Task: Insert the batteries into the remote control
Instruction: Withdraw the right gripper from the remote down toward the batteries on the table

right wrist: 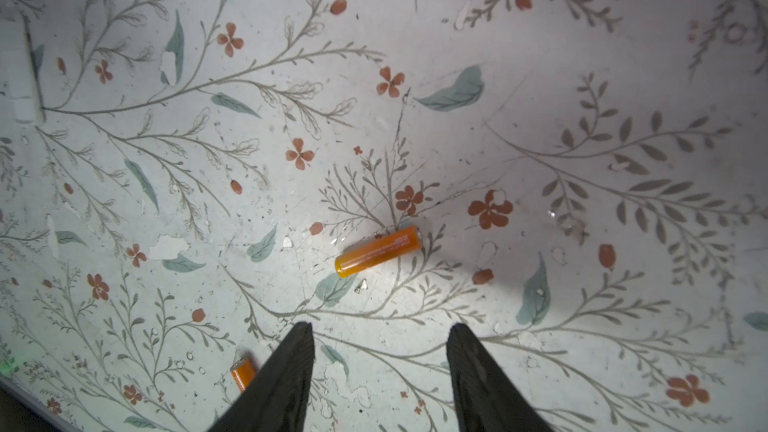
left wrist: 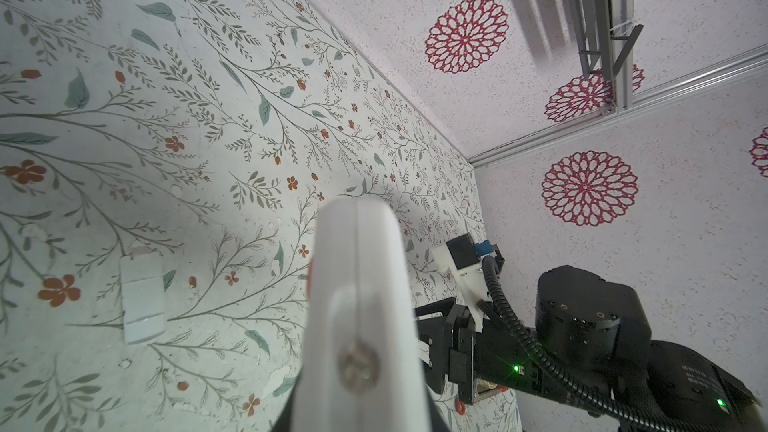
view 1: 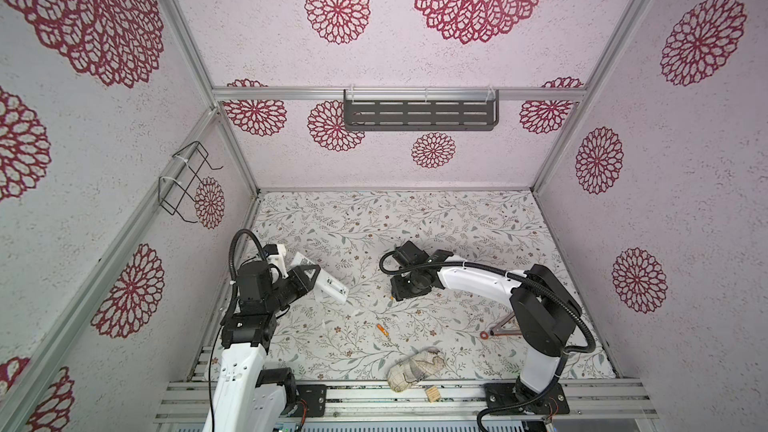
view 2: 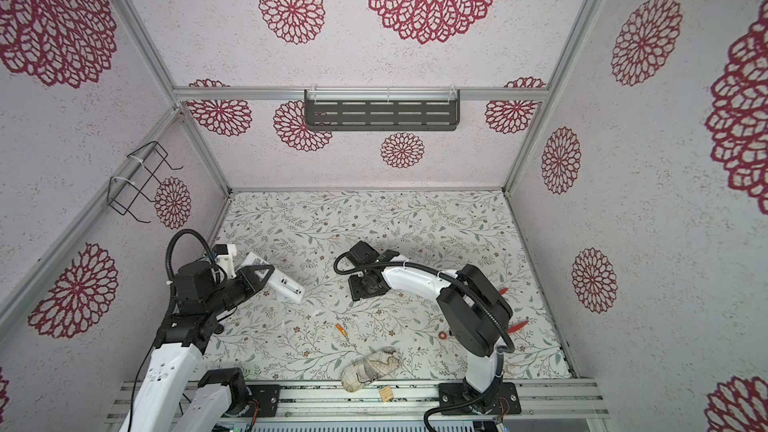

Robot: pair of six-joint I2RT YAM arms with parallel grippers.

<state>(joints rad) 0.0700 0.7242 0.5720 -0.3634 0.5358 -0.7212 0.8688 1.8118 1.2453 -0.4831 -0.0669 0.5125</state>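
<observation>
The battery (right wrist: 377, 251) past the ends of my right gripper's fingers lies crosswise to them, so I should turn that gripper and grip it by its long sides (right wrist: 390, 246).
My left gripper (view 1: 309, 278) is shut on the remote control (view 1: 330, 286), a slim white bar held above the table's left side with its QR-sticker back facing up. The left wrist view looks along the remote (left wrist: 357, 284), which hides the jaws. My right gripper (right wrist: 380, 338) hangs open over the table's middle with nothing between its fingers (right wrist: 301, 351). One of the batteries (right wrist: 379, 251), an orange cylinder, lies flat just beyond the fingertips. A second battery (right wrist: 242, 374) lies beside one finger, partly hidden. In both top views an orange battery (view 1: 381, 329) lies on the table.
A beige patterned cloth bundle (view 1: 415, 367) and a small wooden block (view 1: 434, 393) sit at the front edge. A red-brown ring-ended tool (view 1: 498, 332) lies by the right arm. A small flat white piece (left wrist: 141, 301) rests on the floral table (view 1: 457, 222).
</observation>
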